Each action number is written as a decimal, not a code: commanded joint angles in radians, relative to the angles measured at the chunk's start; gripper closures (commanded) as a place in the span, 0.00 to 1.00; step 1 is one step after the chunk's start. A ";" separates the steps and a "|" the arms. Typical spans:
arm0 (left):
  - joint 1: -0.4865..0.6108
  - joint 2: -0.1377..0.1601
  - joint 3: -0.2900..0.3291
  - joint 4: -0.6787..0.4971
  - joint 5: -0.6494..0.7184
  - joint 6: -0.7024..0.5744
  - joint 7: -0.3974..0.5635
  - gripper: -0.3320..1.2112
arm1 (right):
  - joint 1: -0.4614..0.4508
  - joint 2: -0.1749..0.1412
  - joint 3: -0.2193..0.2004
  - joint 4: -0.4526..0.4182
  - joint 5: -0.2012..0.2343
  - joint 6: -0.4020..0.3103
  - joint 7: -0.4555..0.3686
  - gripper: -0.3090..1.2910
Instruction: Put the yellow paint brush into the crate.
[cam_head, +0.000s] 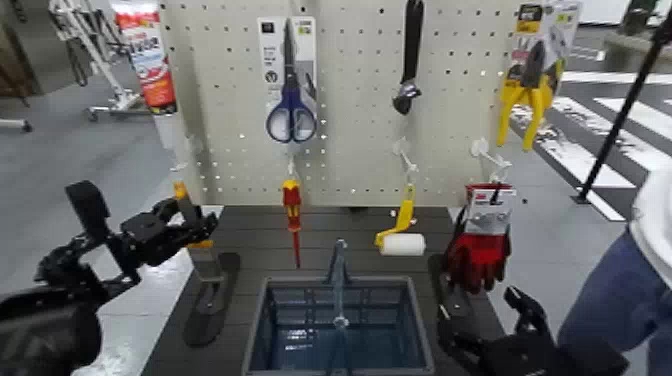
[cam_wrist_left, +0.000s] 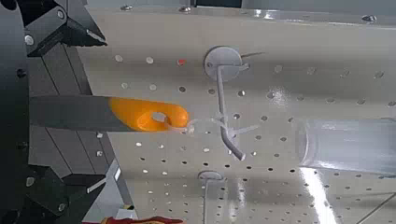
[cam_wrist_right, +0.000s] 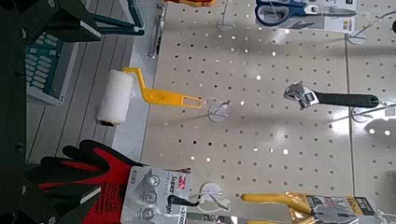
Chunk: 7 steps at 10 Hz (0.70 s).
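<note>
The yellow paint brush will slide off together with its loop when I pull, because a white loop (cam_wrist_left: 205, 123) connects the orange tip to the open hook.
The yellow paint brush (cam_head: 197, 232) hangs tilted at the pegboard's left edge, orange tip up, yellow collar and grey bristles down. In the left wrist view its orange tip (cam_wrist_left: 149, 115) sits by a white hook (cam_wrist_left: 227, 138). My left gripper (cam_head: 188, 228) is open, with one jaw on each side of the dark handle (cam_wrist_left: 70, 112) and a gap showing on both sides. The grey-blue crate (cam_head: 262, 335) stands at the table's front middle, with its arched handle across it. My right gripper (cam_head: 485, 335) is low at the front right, open and holding nothing.
On the pegboard hang blue scissors (cam_head: 290, 112), a wrench (cam_head: 408, 60), yellow pliers (cam_head: 528, 85), a red-and-yellow screwdriver (cam_head: 292, 215), a yellow-handled mini roller (cam_head: 402, 238) and red gloves (cam_head: 480, 250). A sealant tube (cam_head: 145, 55) hangs at the far left. A person in blue (cam_head: 625, 290) stands at the right.
</note>
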 joint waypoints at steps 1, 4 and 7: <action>-0.001 0.000 -0.001 -0.001 -0.001 0.003 0.000 0.39 | 0.000 0.000 0.000 0.001 -0.001 0.001 0.000 0.29; -0.001 0.000 -0.005 -0.004 -0.004 0.007 0.000 0.41 | 0.000 0.000 -0.002 0.000 -0.001 0.001 0.006 0.29; 0.001 -0.002 -0.012 -0.014 -0.014 0.040 0.008 0.88 | -0.001 0.000 -0.002 0.001 -0.001 0.002 0.008 0.29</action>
